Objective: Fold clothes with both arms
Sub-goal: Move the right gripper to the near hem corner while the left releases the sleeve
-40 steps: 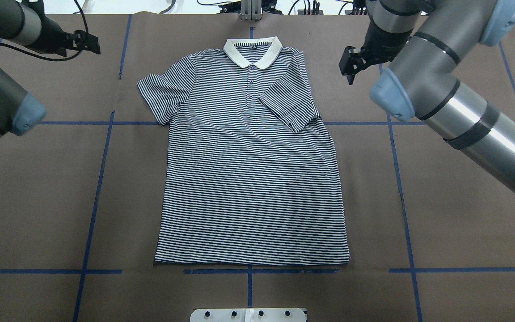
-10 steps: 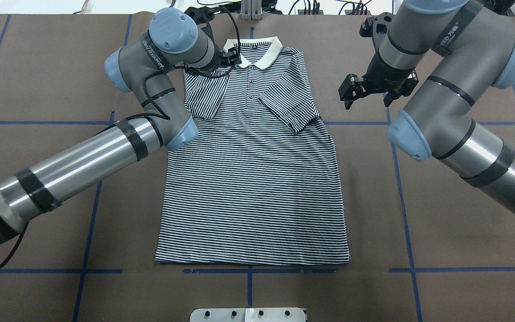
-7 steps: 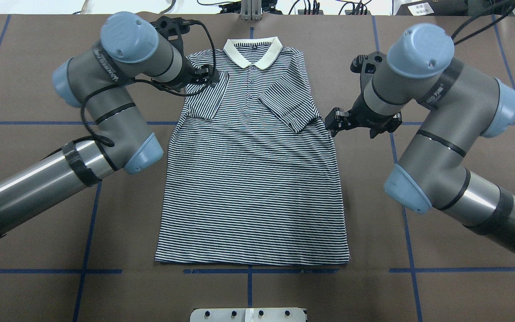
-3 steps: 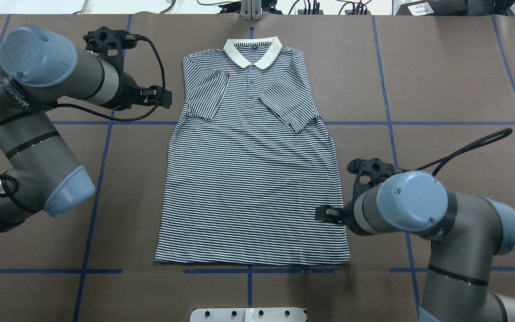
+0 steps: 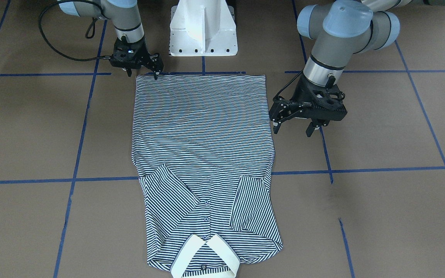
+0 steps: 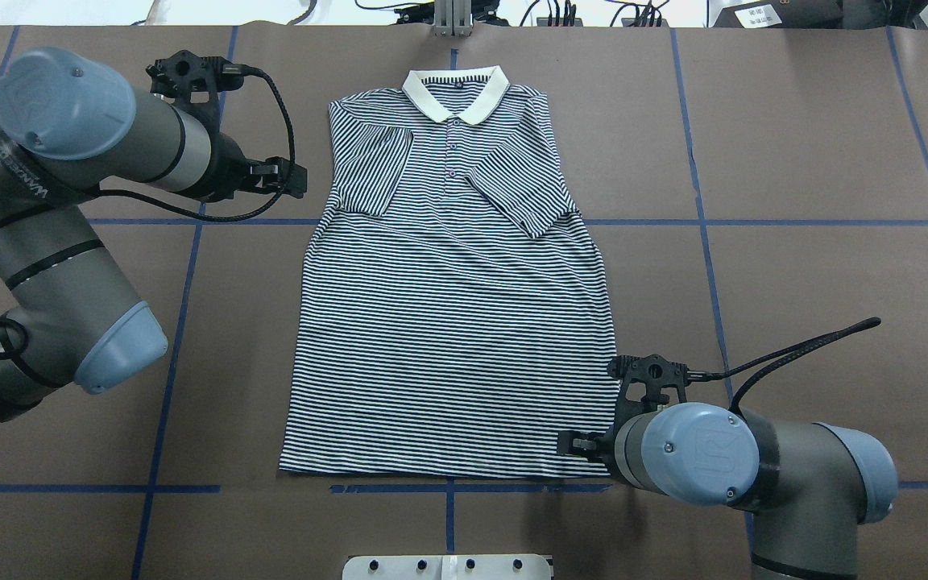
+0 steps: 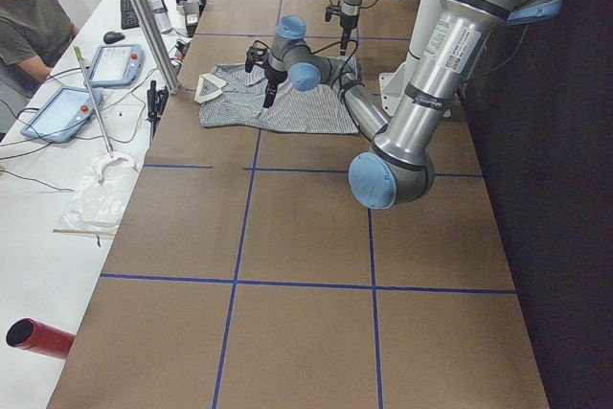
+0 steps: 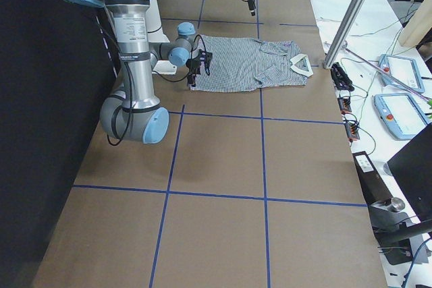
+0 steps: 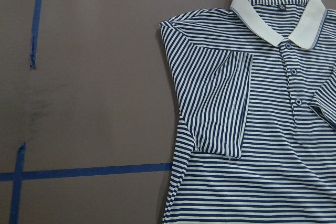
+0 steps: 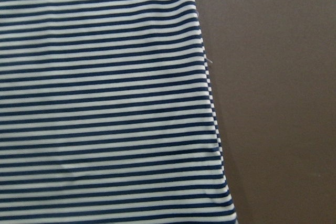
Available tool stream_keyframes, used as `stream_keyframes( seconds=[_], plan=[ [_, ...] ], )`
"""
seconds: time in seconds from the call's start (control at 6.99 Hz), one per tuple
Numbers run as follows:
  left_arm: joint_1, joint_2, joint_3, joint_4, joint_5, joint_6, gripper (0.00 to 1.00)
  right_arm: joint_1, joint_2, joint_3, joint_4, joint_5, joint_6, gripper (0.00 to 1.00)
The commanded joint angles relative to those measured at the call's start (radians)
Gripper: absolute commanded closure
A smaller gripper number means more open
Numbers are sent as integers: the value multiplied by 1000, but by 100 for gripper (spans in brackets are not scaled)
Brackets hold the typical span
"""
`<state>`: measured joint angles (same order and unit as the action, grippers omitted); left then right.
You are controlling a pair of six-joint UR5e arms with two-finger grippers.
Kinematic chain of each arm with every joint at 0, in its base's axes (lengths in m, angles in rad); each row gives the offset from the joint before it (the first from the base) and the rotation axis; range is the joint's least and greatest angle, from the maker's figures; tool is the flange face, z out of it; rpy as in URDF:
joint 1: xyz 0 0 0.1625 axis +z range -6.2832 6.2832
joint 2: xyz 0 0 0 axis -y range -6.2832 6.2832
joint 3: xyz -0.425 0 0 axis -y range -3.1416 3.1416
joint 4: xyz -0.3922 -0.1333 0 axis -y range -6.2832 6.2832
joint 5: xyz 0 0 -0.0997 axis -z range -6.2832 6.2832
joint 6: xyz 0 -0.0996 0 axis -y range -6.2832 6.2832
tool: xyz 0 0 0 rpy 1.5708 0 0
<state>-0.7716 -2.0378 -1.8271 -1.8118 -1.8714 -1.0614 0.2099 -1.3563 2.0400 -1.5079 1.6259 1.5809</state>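
Observation:
The hem's front and back (image 5: pixel 202 77) will fold over together when I bring the hem toward the collar, because the shirt's side edge shows stacked layers (image 10: pixel 213 109).
The clothes are one navy-and-white striped polo shirt (image 6: pixel 456 338) (image 5: pixel 203 127), lying flat and face up on the brown table. Its cream collar (image 6: pixel 456 90) (image 5: pixel 203 256) points away from the robot. Both short sleeves lie folded inward over the chest (image 9: pixel 220 103). My left gripper (image 6: pixel 296 179) (image 5: pixel 292 131) hangs open and holds nothing, just outside the shirt's left side edge at about sleeve height. My right gripper (image 5: pixel 142 74) (image 6: pixel 573 445) stands open over the hem's right corner, with its wrist hiding most of it from overhead. The right wrist view shows only the shirt's side edge (image 10: pixel 210 87), no fingers.
The robot's white pedestal base (image 5: pixel 203 27) stands just behind the hem. Blue tape lines (image 6: pixel 174 322) grid the table. A metal post (image 6: pixel 452 20) stands beyond the collar. A person (image 7: pixel 29 26) sits at a side bench with tablets (image 7: pixel 115 62).
The left arm folded the left sleeve onto the chest, let go and drew back to the left. The right arm swept along the shirt's right edge down to the hem corner.

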Motion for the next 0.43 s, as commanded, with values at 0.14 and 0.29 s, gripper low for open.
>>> stream_keyframes(
  seconds=[0.14, 0.29],
  plan=[
    [3, -1, 6, 0, 0, -3, 0, 2, -1, -41, 0, -3, -2, 0],
    [5, -1, 6, 0, 0, -5, 0, 2, -4, -43, 0, 0, -2, 0]
  ],
)
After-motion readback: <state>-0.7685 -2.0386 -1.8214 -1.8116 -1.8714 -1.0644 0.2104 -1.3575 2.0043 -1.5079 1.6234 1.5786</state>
